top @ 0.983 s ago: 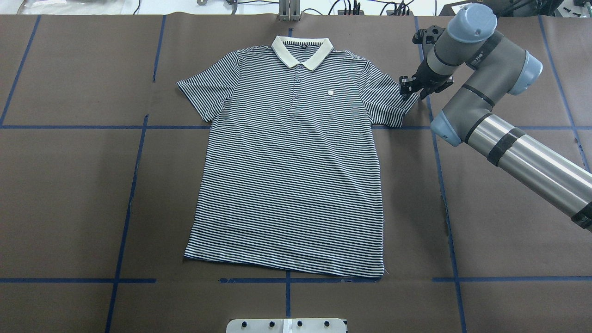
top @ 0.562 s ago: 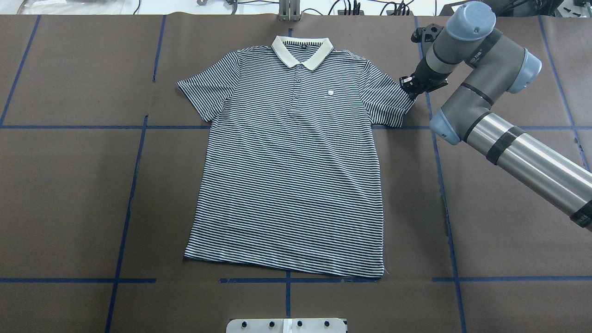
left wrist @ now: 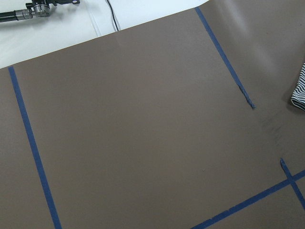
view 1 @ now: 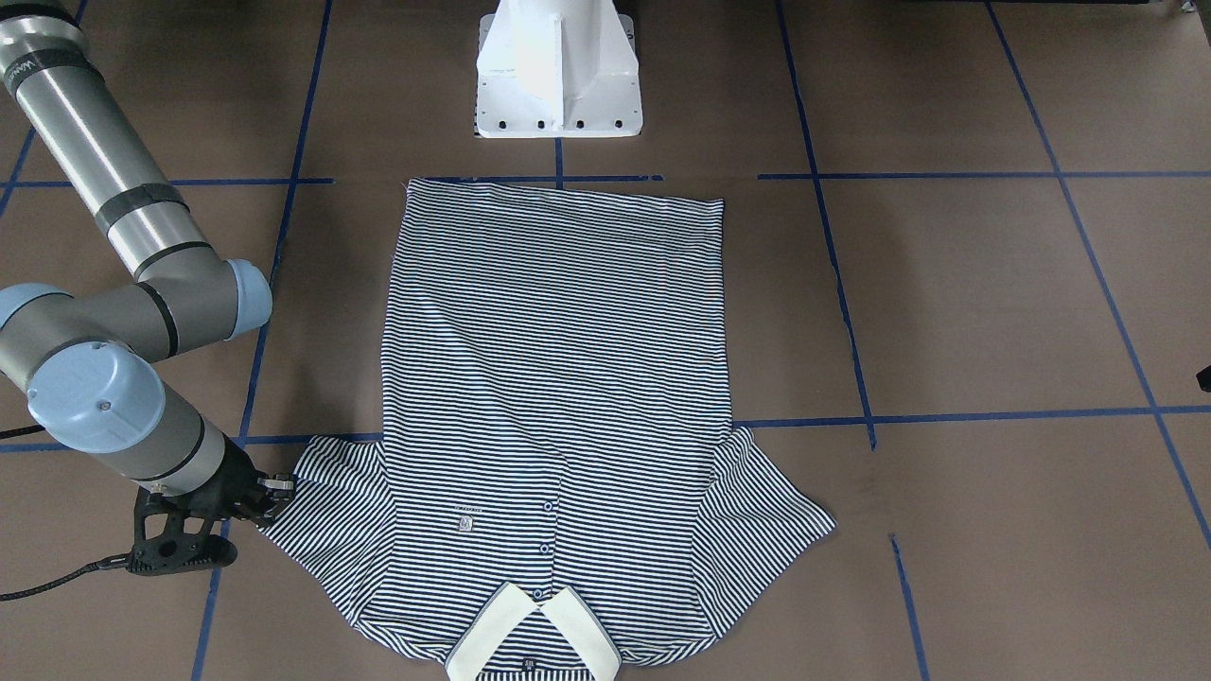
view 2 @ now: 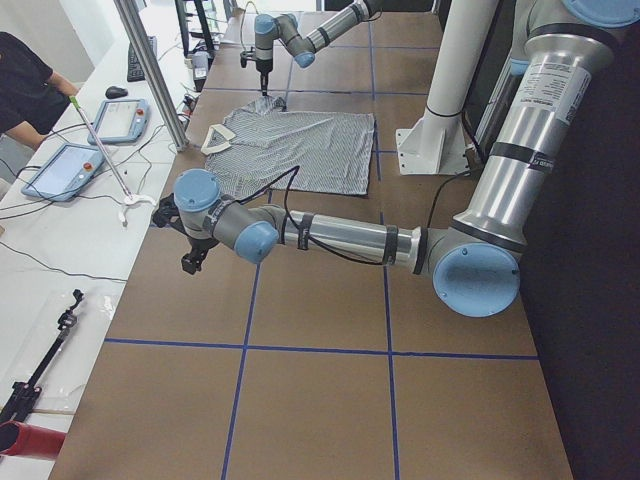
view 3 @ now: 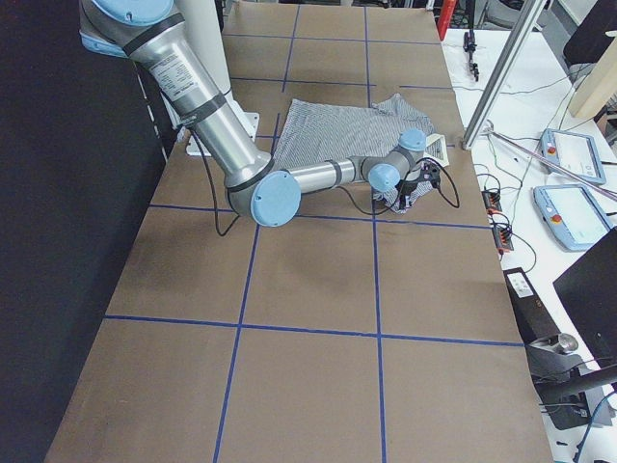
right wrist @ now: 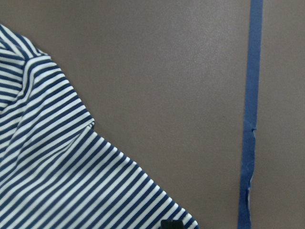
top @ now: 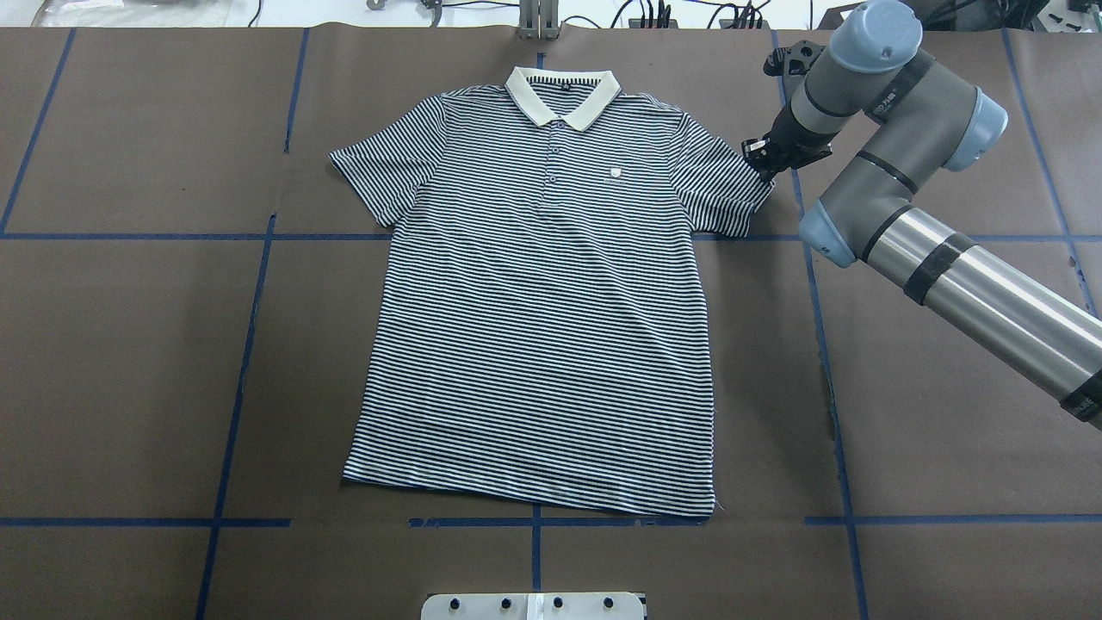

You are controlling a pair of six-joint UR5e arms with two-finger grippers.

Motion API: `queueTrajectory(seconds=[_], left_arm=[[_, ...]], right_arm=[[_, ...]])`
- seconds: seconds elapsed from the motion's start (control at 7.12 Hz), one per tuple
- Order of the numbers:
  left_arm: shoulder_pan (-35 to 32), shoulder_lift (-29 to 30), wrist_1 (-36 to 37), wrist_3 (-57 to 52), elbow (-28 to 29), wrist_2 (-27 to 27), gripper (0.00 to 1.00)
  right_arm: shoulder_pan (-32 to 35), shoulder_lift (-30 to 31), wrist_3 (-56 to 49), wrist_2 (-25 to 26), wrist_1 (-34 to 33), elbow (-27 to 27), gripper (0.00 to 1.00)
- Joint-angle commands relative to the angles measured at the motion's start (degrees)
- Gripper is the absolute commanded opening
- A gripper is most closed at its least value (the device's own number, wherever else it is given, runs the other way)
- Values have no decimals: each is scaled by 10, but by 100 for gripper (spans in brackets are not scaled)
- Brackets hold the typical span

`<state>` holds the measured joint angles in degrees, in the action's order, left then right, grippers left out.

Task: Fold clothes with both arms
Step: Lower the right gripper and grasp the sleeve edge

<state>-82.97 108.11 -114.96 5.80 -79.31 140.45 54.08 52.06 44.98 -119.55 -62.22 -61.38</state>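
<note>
I can see the sleeve's outer corner (right wrist: 190, 221) lying flat under my right gripper's closed fingers, so I should open them on both sides of its edge (right wrist: 177, 206) and pinch the cloth before I fold the sleeve.
The striped polo shirt (top: 542, 301) lies flat and face up on the brown table, collar (top: 562, 95) at the far side. In the front-facing view the shirt (view 1: 558, 378) has its collar nearest the camera. My right gripper (top: 760, 161) is down at the outer hem of the shirt's right-hand sleeve (top: 732, 185) and shut on that edge. The right wrist view shows the sleeve (right wrist: 57, 167) with one black fingertip (right wrist: 171, 223) at its hem. My left gripper (view 2: 190, 262) hovers off the shirt's other side. I cannot tell whether it is open or shut.
The white pedestal base (view 1: 558, 71) stands at the near table edge behind the shirt's bottom hem. Blue tape lines (top: 232, 387) cross the brown cover. Teach pendants (view 2: 60, 170) and cables lie on the white bench, where a person (view 2: 25, 85) sits.
The right gripper's fingers, apart a second ago beside the sleeve, have come together on its hem. The sleeve tip has drawn in slightly. The rest of the shirt has not moved.
</note>
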Motion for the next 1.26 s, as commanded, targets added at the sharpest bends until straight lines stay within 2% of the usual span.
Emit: queueTrajectory(seconds=[0.0,0.14,0.28,0.56,0.7,1.12], left_arm=[[0,0,0,0,-1,0,100],[0,0,0,0,-1,0,100],[0,0,0,0,-1,0,100],[0,1,0,0,-1,0,100],[0,1,0,0,-1,0,100],[0,1,0,0,-4,0,100]], right_arm=[[4,1,-1,-1,0,-3,91],[4,2,0,-1,-1,-2,100],[2,2,0,4,-11,-1,100],[-2,2,0,11,-19,2,95],[-3,2,-1,11,-25,2,87],[-3,2,-15,12,-26,5,10]])
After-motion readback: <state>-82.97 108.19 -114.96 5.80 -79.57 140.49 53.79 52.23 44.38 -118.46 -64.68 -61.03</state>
